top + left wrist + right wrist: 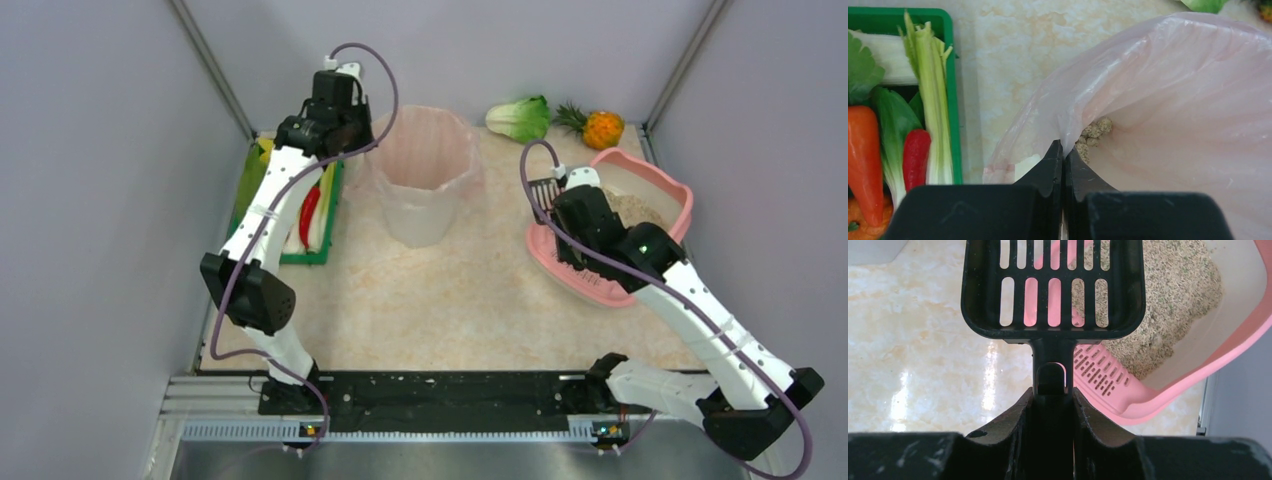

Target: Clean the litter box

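Observation:
The path from the white bin to the pink litter box is clear. I should keep moving the bin with my left gripper until it stands next to the box (500,255).
The pink litter box (672,185) sits at the right of the table with beige granules (1168,295) heaped at its far end. It also shows in the right wrist view (1193,385), with its slotted strip (1098,372). My right gripper (1052,392) is shut on the handle of a black slotted scoop (1050,287), held over the box's left rim; the scoop looks empty. My left gripper (1064,152) is shut on the rim of the pink liner (1158,100) of the white bin (425,175). A few litter clumps (1093,135) lie inside the liner.
A green tray (325,225) of vegetables stands at the left, beside the bin; it also shows in the left wrist view (952,75). A cabbage (520,118) and a pineapple (600,127) lie at the back. Grey walls close in both sides.

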You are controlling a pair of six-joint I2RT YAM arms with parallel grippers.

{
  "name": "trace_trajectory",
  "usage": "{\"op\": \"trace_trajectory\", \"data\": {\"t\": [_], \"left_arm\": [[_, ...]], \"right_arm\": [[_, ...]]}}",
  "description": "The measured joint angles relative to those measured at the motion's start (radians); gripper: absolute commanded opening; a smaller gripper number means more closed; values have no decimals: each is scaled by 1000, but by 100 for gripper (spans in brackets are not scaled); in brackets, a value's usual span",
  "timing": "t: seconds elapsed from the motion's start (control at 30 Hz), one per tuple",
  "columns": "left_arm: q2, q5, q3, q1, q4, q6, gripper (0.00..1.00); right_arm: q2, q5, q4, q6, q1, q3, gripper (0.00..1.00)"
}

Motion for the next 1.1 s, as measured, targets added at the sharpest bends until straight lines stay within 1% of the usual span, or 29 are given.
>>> {"op": "trace_trajectory", "data": {"t": [0.17, 0.3, 0.63, 0.67, 0.73, 0.77, 0.93, 0.97, 1.03, 1.1], "left_arm": [[1, -40, 51, -115, -72, 32, 0], [10, -29, 51, -183, -85, 22, 0], [26, 26, 32, -295, -64, -5, 0], [26, 32, 27, -300, -55, -5, 2], [25, 42, 18, -306, -35, -6, 11], [24, 43, 14, -307, -27, -6, 19], [12, 49, -6, -306, 0, -16, 64], [6, 48, -11, -306, 3, -14, 71], [-15, 37, -23, -304, 11, -18, 79], [-50, 25, -48, -300, 24, -19, 83]], "right_arm": [[1, 14, -23, 14, -39, 0, 0], [5, 10, -49, 23, -97, 0, 0], [18, -80, -98, 62, -283, 0, 0], [22, -90, -103, 69, -300, 0, 0], [33, -113, -113, 81, -334, 0, 0], [40, -130, -119, 89, -354, 0, 0], [83, -187, -148, 143, -414, 0, 0], [95, -195, -156, 158, -418, 2, 0], [132, -210, -183, 190, -425, 16, 0], [171, -237, -203, 213, -436, 39, 0]]}}
